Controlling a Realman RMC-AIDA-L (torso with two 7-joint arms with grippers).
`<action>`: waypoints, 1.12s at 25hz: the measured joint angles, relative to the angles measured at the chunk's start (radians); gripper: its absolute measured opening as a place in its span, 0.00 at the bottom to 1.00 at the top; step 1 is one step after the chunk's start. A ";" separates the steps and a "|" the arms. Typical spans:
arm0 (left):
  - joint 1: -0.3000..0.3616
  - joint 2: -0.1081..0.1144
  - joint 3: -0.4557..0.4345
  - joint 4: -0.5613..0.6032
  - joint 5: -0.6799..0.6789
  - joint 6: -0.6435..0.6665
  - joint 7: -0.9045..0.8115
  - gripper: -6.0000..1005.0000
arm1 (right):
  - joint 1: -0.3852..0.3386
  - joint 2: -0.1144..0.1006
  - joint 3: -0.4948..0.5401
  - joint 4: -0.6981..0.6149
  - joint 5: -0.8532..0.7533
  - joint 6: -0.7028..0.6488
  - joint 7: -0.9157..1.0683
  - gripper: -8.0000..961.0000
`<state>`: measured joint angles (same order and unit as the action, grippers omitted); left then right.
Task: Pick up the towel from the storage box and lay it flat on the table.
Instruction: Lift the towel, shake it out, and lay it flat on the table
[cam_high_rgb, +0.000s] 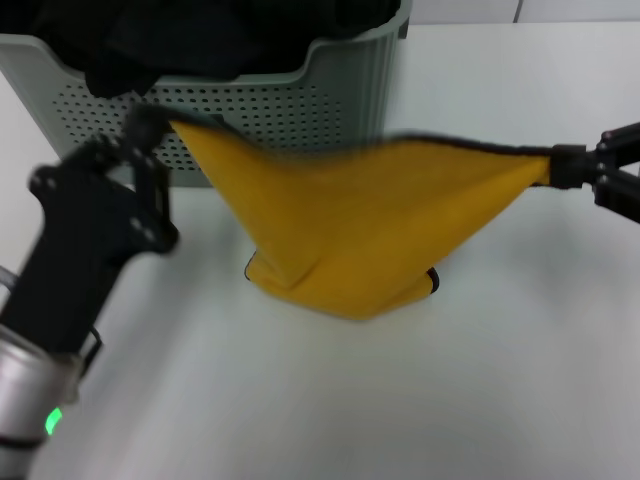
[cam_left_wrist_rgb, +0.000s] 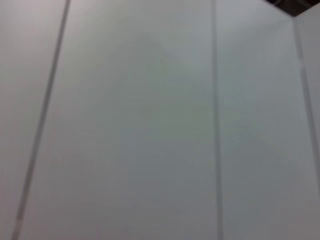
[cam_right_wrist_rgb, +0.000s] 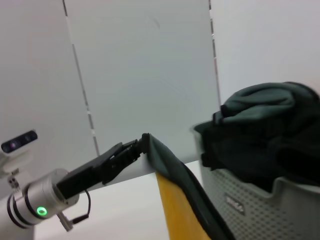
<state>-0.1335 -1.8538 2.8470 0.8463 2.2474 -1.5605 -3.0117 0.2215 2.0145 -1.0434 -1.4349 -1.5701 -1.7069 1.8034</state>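
My left gripper is now to swing in toward my right gripper and then pull out, to spread the towel's lower fold, which sags curled under the towel's tight upper edge.
The mustard-yellow towel hangs stretched between both grippers in front of the sage-green storage box. Its lower fold sags down onto the white table. My left gripper is shut on the towel's left corner, close to the box's front wall. My right gripper is shut on the right corner, out over the table. In the right wrist view the left gripper pinches the corner, and the towel shows its grey reverse above a yellow strip. The left wrist view shows only wall panels.
Black fabric fills the storage box and also shows in the right wrist view, piled above the box's rim. The box stands at the table's back left. White tabletop lies in front of the towel and to its right.
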 joint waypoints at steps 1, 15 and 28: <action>0.006 -0.003 0.000 -0.002 0.026 -0.003 0.000 0.02 | 0.002 0.000 -0.001 -0.002 0.000 -0.013 0.013 0.03; -0.021 0.022 0.004 -0.021 0.487 -0.016 -0.001 0.03 | 0.023 -0.002 0.013 -0.056 0.086 -0.140 0.077 0.03; -0.122 0.027 0.003 -0.023 0.467 0.152 -0.004 0.03 | 0.128 0.000 0.009 0.022 0.056 -0.132 0.056 0.03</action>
<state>-0.2556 -1.8269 2.8495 0.8236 2.7145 -1.4085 -3.0155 0.3493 2.0149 -1.0349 -1.4126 -1.5138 -1.8391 1.8593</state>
